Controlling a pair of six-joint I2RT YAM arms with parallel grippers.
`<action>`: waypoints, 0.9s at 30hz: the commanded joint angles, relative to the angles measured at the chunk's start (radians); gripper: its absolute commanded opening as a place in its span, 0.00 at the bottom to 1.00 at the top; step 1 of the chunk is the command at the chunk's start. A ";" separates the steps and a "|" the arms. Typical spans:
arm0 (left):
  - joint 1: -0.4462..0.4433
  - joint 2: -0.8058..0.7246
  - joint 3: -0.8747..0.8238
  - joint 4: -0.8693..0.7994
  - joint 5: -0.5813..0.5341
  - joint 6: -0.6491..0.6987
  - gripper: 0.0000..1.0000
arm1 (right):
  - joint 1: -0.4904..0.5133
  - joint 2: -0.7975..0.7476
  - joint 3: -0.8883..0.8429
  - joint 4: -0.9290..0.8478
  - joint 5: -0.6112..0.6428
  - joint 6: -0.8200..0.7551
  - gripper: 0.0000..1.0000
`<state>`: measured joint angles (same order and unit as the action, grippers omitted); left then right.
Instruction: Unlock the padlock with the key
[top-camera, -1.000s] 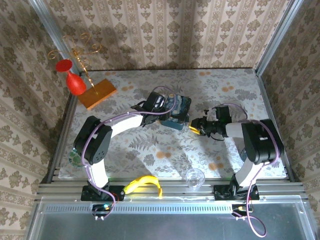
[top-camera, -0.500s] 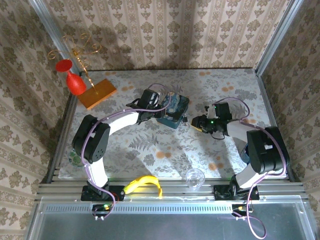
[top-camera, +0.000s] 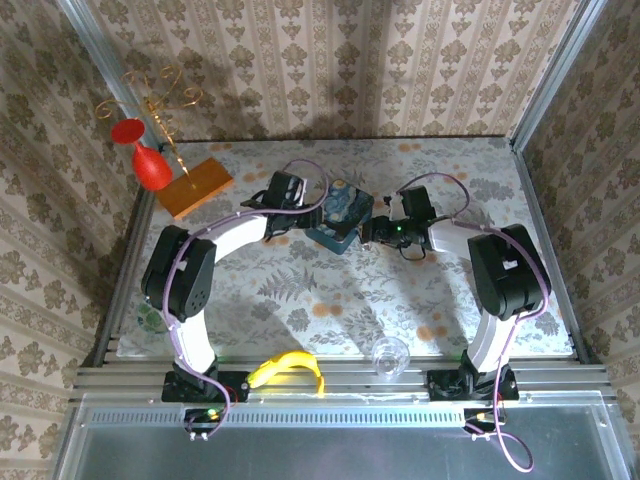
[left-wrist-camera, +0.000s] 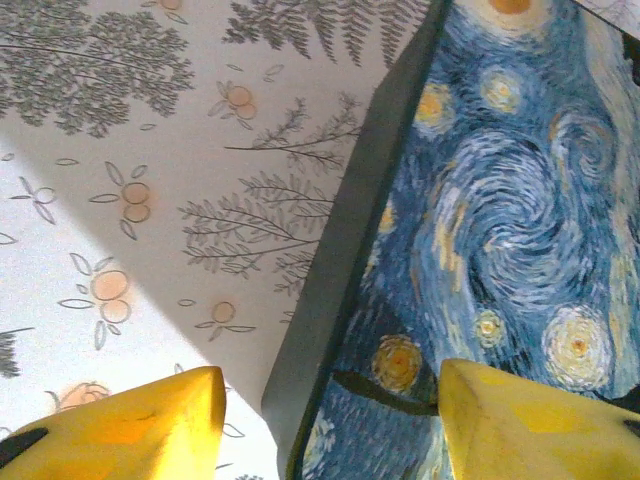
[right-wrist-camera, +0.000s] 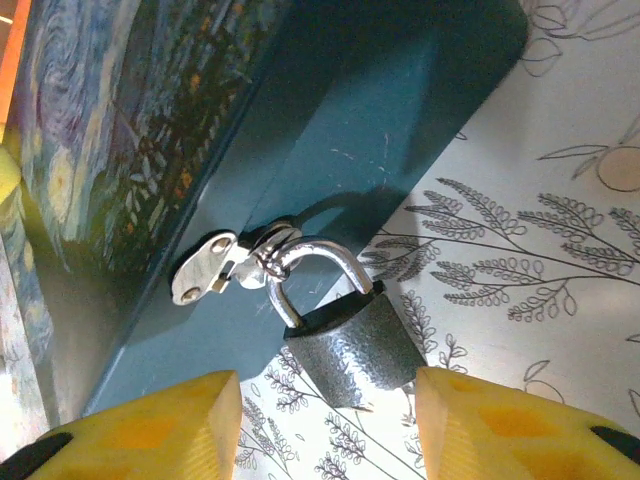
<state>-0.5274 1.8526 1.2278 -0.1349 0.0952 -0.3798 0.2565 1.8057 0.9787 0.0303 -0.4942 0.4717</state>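
Note:
I should back my right gripper off and hold the padlock's body (right-wrist-camera: 357, 348) with my left gripper before the key turns, because the padlock hangs loose from the hasp (right-wrist-camera: 232, 264).
The padlock (right-wrist-camera: 358, 340), small, dark grey with a silvery shackle, hangs from the hasp (right-wrist-camera: 215, 265) on the side of the blue painted tin (right-wrist-camera: 330, 140) and rests on the tablecloth. My right gripper (right-wrist-camera: 325, 392) is open, its yellow fingers (right-wrist-camera: 160, 425) on either side of the padlock's lower end, not touching it. My left gripper (left-wrist-camera: 330, 405) is open and straddles the tin's left edge, one finger over the cloth, the other over the lid (left-wrist-camera: 510, 200). In the top view the tin (top-camera: 343, 212) sits between the left gripper (top-camera: 312, 215) and the right gripper (top-camera: 378, 230). Neither gripper holds a key.
A red goblet (top-camera: 150, 165) and an orange block (top-camera: 197, 187) with a gold wire stand sit at the far left. A banana (top-camera: 285, 368) and a clear glass (top-camera: 390, 355) lie near the front edge. Patterned walls close in the table.
My right gripper has swung left and farther back, up to the tin's padlock side. My left wrist has drawn back leftward along the tin. The tin has shifted slightly away.

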 joint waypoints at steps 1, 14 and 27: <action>0.033 0.054 -0.008 -0.164 -0.054 0.028 0.60 | 0.002 0.010 0.017 -0.046 0.016 -0.047 0.49; 0.043 -0.042 0.014 -0.139 -0.010 -0.078 0.80 | 0.049 0.058 0.094 -0.152 0.045 -0.214 0.63; -0.085 -0.355 -0.169 0.001 -0.092 -0.282 0.87 | 0.098 0.171 0.230 -0.257 0.122 -0.346 0.61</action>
<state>-0.5900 1.5208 1.0931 -0.1772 0.0277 -0.5884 0.3359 1.9507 1.1843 -0.1703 -0.4049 0.1684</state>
